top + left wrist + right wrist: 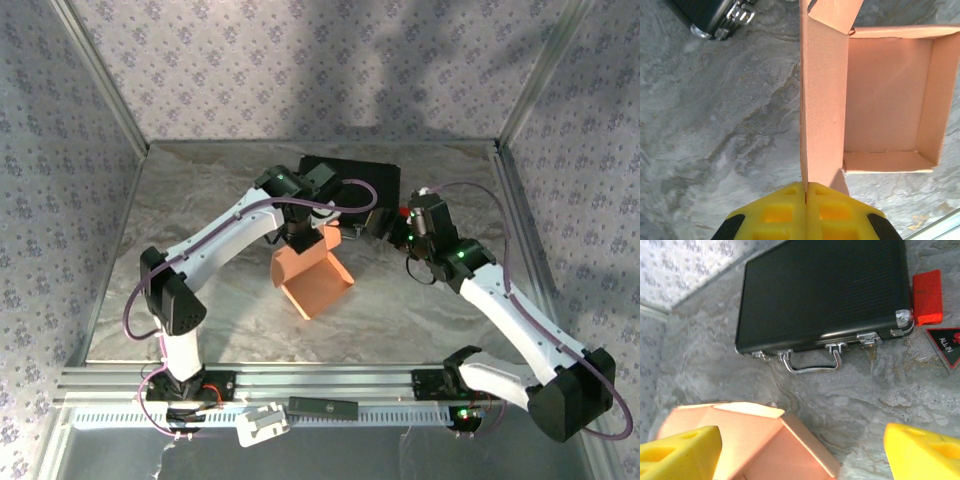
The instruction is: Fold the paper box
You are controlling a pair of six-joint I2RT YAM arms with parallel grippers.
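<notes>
The paper box (pixel 318 289) lies crooked with the robot's left gripper on the box's tall side, so the two grippers should turn the box straight and grip the tall side (pixel 279 268) at both ends.
The paper box (pixel 312 280) is salmon-orange cardboard, partly formed into an open tray with upright walls, lying mid-table. In the left wrist view its inside (pixel 890 95) faces the camera and one tall wall (pixel 822 100) stands on edge. My left gripper (pixel 805 192) is shut on that wall's upper edge, yellow fingers pressed together; from above the left gripper (pixel 298 240) sits at the box's far side. My right gripper (pixel 383 226) hangs just right of the box, open wide. The wrist view shows the right gripper (pixel 801 442) with a folded box corner (pixel 765 445) by its left finger.
A black hard case (pixel 350 175) with metal latches and a handle (pixel 812 362) lies behind the box. A red block (pixel 927 297) and a black triangular label (pixel 947 345) sit at the case's right end. The marbled tabletop (pixel 715 125) lies bare left of the box.
</notes>
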